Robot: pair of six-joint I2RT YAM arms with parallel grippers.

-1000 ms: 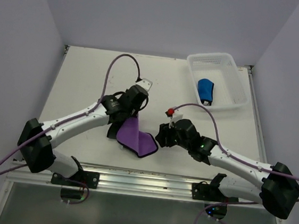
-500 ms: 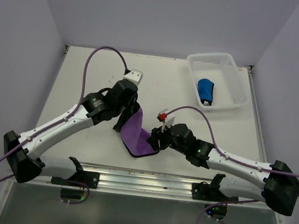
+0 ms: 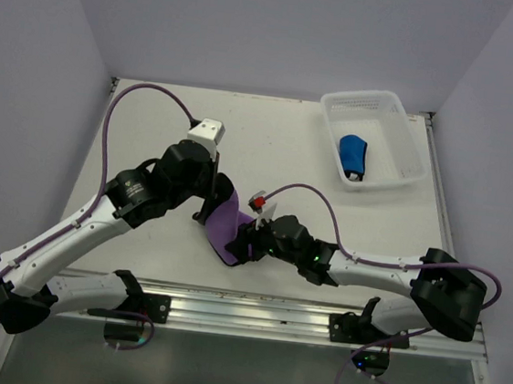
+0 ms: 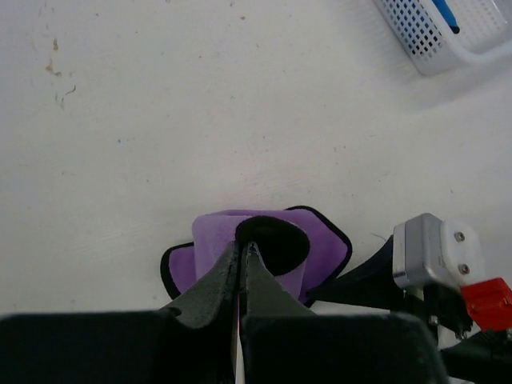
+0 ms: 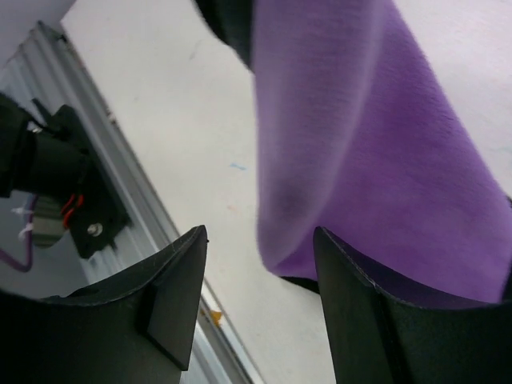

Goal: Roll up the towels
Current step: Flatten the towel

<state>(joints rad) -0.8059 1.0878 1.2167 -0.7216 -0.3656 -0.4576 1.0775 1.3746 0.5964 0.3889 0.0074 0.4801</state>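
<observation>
I expect the purple towel to open into a sheet with a dark back when I stretch it, because dark cloth shows where the towel curls over.
The purple towel hangs bunched from my left gripper, which is shut on its dark hem; its lower end rests on the table. In the left wrist view the fingertips pinch the hem where the purple towel curls over. My right gripper is open at the cloth's lower end. In the right wrist view the purple towel hangs just beyond the gap of the right gripper, nearer the right finger. The blue towel lies rolled in the basket.
The white perforated basket stands at the back right, its corner showing in the left wrist view as the basket. A metal rail runs along the table's near edge, close in front of the right gripper.
My left arm has swung left and drawn the purple towel up into a tall fold. My right gripper has slid left to the towel's lower end and opened wider.
</observation>
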